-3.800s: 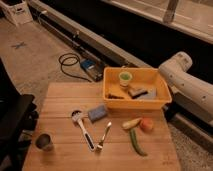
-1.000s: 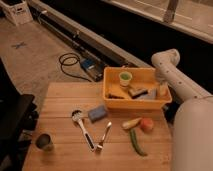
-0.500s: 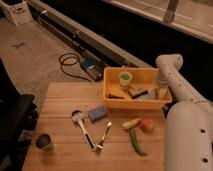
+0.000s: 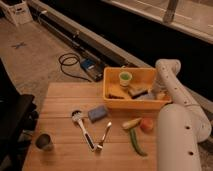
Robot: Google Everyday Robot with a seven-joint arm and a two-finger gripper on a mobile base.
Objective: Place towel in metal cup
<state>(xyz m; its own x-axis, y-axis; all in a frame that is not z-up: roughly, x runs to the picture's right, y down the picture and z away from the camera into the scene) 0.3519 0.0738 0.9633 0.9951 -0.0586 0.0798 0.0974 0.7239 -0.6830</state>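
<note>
I am going to carry the towel point(image 4: 153, 96). It lies in a small, soft pile inside the yellow bin point(image 4: 147, 98), so I expect it to hang down long and limp as I carry it.
The towel point(image 4: 148, 95), a pale grey-blue cloth, lies at the right end of the yellow bin point(image 4: 113, 76). My gripper point(image 4: 159, 93) reaches down into that end of the bin right beside the towel, jaws open and mostly hidden behind the wrist and bin wall. I cannot tell if it touches the cloth. The metal cup point(image 4: 44, 142), a small dull grey tumbler, stands upright near the front left corner of the wooden table point(image 4: 60, 100), far from the gripper.
The bin also holds a light green cup point(image 4: 125, 77) and brown items point(image 4: 118, 92). On the table lie a blue sponge point(image 4: 97, 113), a brush point(image 4: 81, 126), a metal utensil point(image 4: 104, 136), a green pepper point(image 4: 136, 142) and a red fruit point(image 4: 146, 124). My white arm point(image 4: 177, 142) fills the right.
The arm has swung in from the right and lowered its wrist into the bin's right end; in the last second it dropped a little further toward the towel.
</note>
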